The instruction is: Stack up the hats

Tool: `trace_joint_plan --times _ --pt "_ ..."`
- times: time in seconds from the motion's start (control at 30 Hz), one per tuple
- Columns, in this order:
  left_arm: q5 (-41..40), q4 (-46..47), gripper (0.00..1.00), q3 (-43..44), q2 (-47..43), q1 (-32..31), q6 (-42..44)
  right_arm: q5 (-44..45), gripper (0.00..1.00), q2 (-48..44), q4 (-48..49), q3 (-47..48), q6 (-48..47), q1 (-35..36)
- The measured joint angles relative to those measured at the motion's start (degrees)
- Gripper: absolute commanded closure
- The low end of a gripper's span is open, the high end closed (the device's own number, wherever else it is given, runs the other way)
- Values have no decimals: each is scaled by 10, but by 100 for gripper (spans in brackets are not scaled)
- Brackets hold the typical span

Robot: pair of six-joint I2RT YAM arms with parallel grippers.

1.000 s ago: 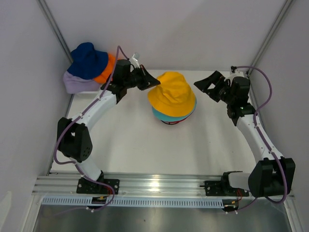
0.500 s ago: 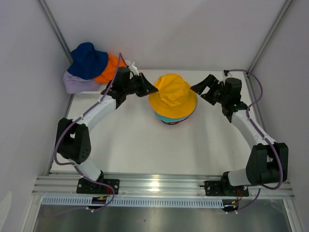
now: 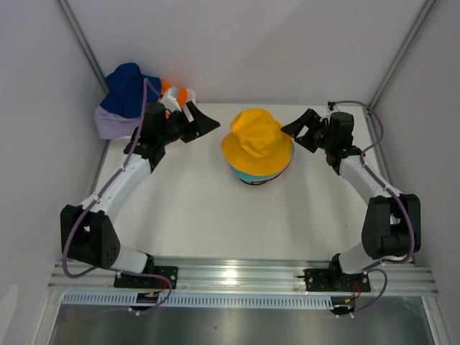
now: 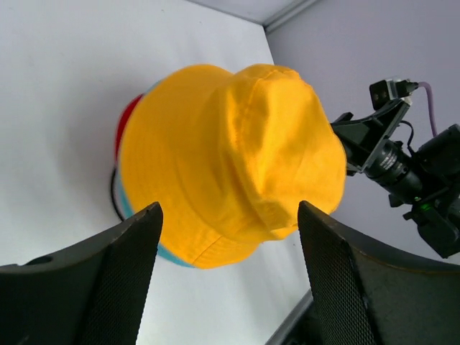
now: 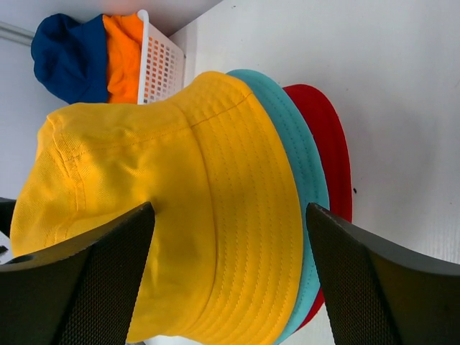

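The yellow hat slumped and crooked (image 3: pixel 256 134) over the teal hat needs my left gripper to pinch the yellow hat's brim (image 3: pixel 227 149) and straighten it before getting the navy hat.
A yellow hat (image 3: pixel 256 142) tops a stack on the white table (image 3: pixel 187 208), over a teal hat (image 3: pixel 248 175) and a red hat (image 3: pixel 256 182). My left gripper (image 3: pixel 203 124) is open and empty, a short way left of the stack; its wrist view shows the yellow hat (image 4: pixel 230 151) beyond the fingers. My right gripper (image 3: pixel 296 133) is open at the stack's right side. Its wrist view shows the yellow hat (image 5: pixel 180 208), teal brim (image 5: pixel 296 158) and red brim (image 5: pixel 328 136) close between its jaws. A navy hat (image 3: pixel 126 88), an orange hat (image 3: pixel 181 94) and a lavender hat (image 3: pixel 111 126) lie at the far left corner.
A white lattice basket (image 5: pixel 162 61) stands at the far left by the navy hat (image 5: pixel 68 57) and orange hat (image 5: pixel 122 54). Grey walls close in the table at the back and sides. A metal rail (image 3: pixel 237 273) runs along the near edge.
My left gripper opened, let go of the yellow hat and drew back to the left. The hat settled on the stack. My right gripper moved in toward the stack's right side.
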Motion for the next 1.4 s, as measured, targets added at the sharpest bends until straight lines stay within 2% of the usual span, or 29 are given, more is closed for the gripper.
trace_joint_plan --times 0.13,0.23,0.33,0.5,0.8,0.93,1.03,1.1,1.13,1.17,1.23,1.4 --pt "-18 68 19 -96 -40 17 -48 -1 25 11 12 1 4 0" --pt "-42 153 20 -191 -43 9 -121 14 30 16 13 1 17 0" --pt "-81 200 21 -259 -35 -15 -181 34 33 20 15 1 34 1" --pt "-121 305 23 -289 -6 -58 -255 53 35 42 23 4 57 3" --pt "-151 473 27 -318 71 -75 -336 59 37 63 23 19 70 10" --pt "-161 522 34 -328 97 -83 -355 59 38 70 24 26 71 13" --pt "-164 566 40 -328 115 -87 -368 60 38 73 24 26 71 14" --pt "-169 591 60 -328 126 -90 -376 61 38 75 24 27 71 14" --pt "-172 599 79 -328 130 -91 -379 62 38 76 24 27 71 15" --pt "-176 607 88 -328 135 -92 -384 63 39 76 24 27 71 15" --pt "-186 615 99 -328 144 -94 -386 63 39 78 24 27 71 15" --pt "-215 585 99 -326 145 -103 -378 64 44 80 24 27 71 16"
